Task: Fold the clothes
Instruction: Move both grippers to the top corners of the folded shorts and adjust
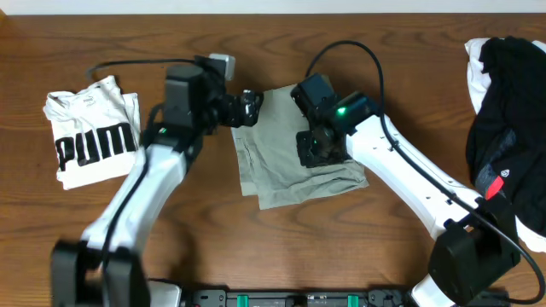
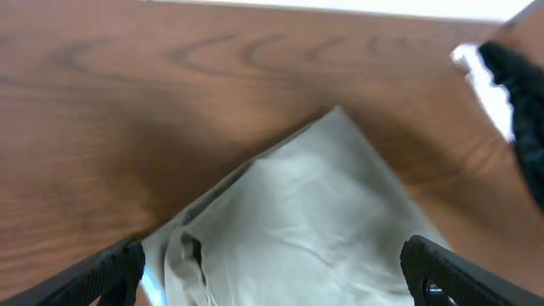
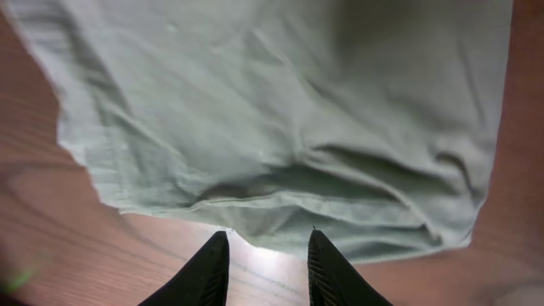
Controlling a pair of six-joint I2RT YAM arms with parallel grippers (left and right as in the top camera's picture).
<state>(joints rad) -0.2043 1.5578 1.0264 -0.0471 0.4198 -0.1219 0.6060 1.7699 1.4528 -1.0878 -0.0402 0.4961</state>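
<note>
The white T-shirt (image 1: 94, 135) is far away from my right gripper, so my left gripper should pick up the folded shorts by their side edge (image 1: 244, 164) and put them on the T-shirt.
The clothes are khaki grey-green shorts (image 1: 286, 166), lying folded and flat on the wooden table in the middle of the overhead view. My left gripper (image 1: 249, 107) hovers at their upper left corner. In the left wrist view it (image 2: 272, 276) stands wide open, with the shorts (image 2: 314, 212) spread below between its fingers (image 2: 106, 276). My right gripper (image 1: 320, 149) is low over the shorts' right part. In the right wrist view its jaws (image 3: 268, 246) stand a little apart over bare table, just short of the shorts' hem (image 3: 280, 204), holding nothing.
A folded white T-shirt with black lettering (image 1: 92, 141) lies at the left. A heap of black and white garments (image 1: 508, 111) sits at the right edge, and it also shows in the left wrist view (image 2: 518, 85). Bare wood (image 1: 281, 247) lies in front of the shorts.
</note>
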